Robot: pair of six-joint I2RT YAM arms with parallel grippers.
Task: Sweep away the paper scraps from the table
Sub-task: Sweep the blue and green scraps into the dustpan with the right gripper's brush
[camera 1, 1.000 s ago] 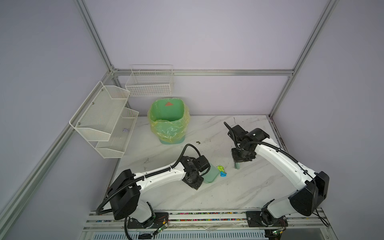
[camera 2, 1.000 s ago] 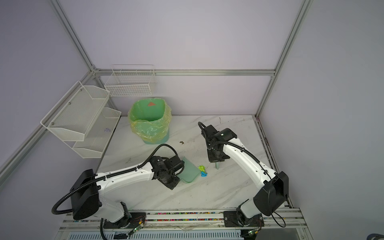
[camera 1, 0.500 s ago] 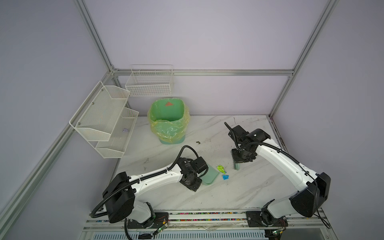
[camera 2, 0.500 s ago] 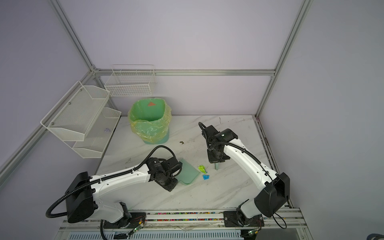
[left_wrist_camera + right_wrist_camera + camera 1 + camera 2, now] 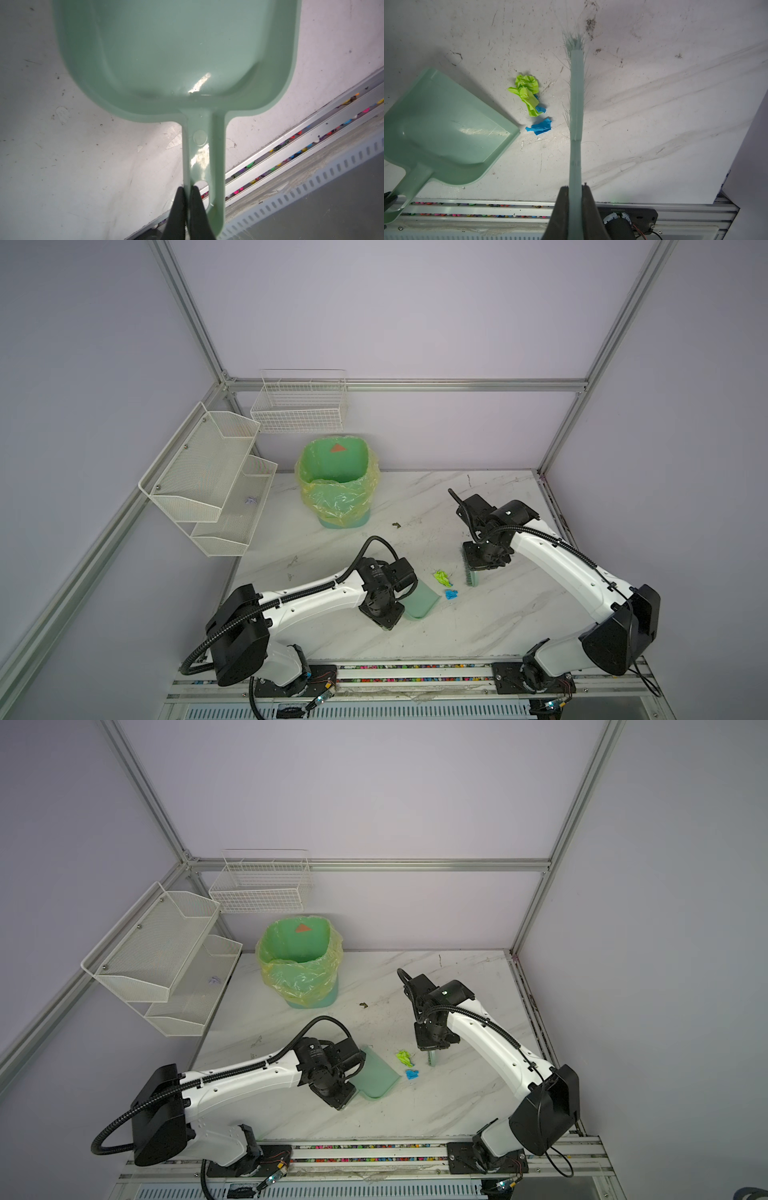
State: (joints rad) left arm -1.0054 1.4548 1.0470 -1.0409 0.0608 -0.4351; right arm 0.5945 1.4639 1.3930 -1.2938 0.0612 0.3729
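The paper scraps (image 5: 527, 94) are just off the dustpan's edge and the brush is beyond them, so the robot's right gripper should sweep the scraps back into the dustpan (image 5: 458, 128).
Two paper scraps lie on the table (image 5: 490, 626): a yellow-green wad (image 5: 442, 577) (image 5: 405, 1057) (image 5: 527, 91) and a blue one (image 5: 451, 594) (image 5: 411, 1074) (image 5: 539, 127). They sit between a pale green dustpan (image 5: 422, 602) (image 5: 376, 1078) (image 5: 446, 128) and a pale green brush (image 5: 471, 576) (image 5: 432, 1058) (image 5: 576, 93). My left gripper (image 5: 188, 190) is shut on the dustpan's handle (image 5: 204, 158). The pan's inside (image 5: 176, 52) holds nothing. My right gripper (image 5: 575, 189) is shut on the brush handle, and the bristles stand on the table just right of the scraps.
A green bin with a yellow-green bag (image 5: 338, 485) stands at the back left. White wire shelves (image 5: 208, 477) and a wire basket (image 5: 299, 406) hang on the left walls. A dark speck (image 5: 395, 524) lies mid-table. The front rail (image 5: 415, 670) runs close behind the dustpan handle.
The left arm has drawn the dustpan a little back toward the front edge, away from the scraps. The blue scrap now lies apart from the yellow-green one. The right arm has barely moved.
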